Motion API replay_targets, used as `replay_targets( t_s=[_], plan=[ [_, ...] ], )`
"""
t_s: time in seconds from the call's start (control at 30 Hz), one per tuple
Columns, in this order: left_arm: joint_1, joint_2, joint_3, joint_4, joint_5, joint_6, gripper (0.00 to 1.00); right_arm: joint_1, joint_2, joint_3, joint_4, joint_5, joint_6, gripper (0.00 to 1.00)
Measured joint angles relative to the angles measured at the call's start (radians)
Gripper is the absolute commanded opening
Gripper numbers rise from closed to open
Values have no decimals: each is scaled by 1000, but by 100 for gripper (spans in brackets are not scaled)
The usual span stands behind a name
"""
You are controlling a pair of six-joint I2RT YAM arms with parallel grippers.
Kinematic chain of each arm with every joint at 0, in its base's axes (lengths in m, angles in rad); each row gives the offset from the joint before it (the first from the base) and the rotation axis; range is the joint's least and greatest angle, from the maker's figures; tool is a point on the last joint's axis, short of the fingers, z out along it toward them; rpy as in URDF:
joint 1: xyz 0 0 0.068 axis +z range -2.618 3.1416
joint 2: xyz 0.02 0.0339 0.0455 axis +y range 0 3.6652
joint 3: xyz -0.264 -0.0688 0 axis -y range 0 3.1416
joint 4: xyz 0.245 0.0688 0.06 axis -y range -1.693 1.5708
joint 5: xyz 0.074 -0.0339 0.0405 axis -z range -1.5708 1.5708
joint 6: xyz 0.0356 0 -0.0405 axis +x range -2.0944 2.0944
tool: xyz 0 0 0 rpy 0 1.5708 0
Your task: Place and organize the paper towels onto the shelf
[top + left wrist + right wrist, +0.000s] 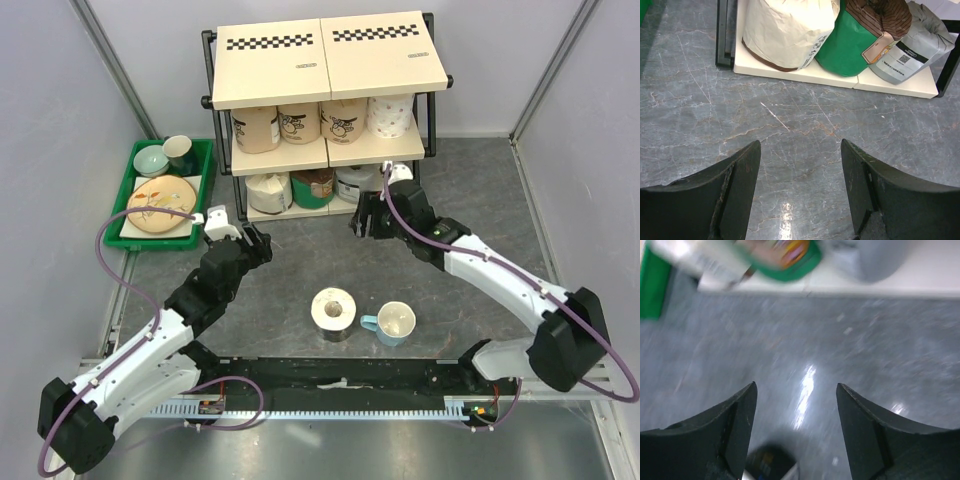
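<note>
The cream roll is standing with its open hole (333, 309) facing up. I should keep moving my open right gripper toward it until the fingers straddle the roll's side (346, 300).
The shelf (330, 62) stands at the back centre. Its middle tier holds three tan paper towel rolls and a white patterned roll (390, 115). Its bottom tier holds a white bag (268, 190), a green and brown bag (313, 187) and a grey bag (355, 182). One cream roll with a dark side (333, 313) stands on the table in front. My left gripper (260, 242) is open and empty over the table, facing the bottom tier's white bag (787, 30), green bag (855, 40) and grey bag (915, 50); its gap shows in the left wrist view (800, 142). My right gripper (362, 222) is open and empty just before the bottom board (890, 282); its wrist view (796, 385) is blurred.
A light-blue mug with a white inside (393, 323) stands right of the loose roll. A green tray of dishes (206, 165) sits left of the shelf. A dark blurred object (767, 462) shows low between the right fingers; I cannot tell what it is.
</note>
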Motion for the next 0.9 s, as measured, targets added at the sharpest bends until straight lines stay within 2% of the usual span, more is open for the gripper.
replay_targets(
  t_s=[0.1, 0.27, 0.5, 0.9],
  plan=[
    [0, 0, 0, -2, 1, 0, 72, 29, -63, -2, -100, -165, -14, 75],
    [0, 0, 0, -4, 2, 0, 72, 87, -107, -27, -191, -294, -28, 76],
    [0, -2, 0, -13, 3, 0, 72, 207, -41, -73, -277, -339, -40, 77],
    [0, -12, 0, -38, 3, 0, 72, 236, -40, -103, -313, -339, -55, 75]
  ],
)
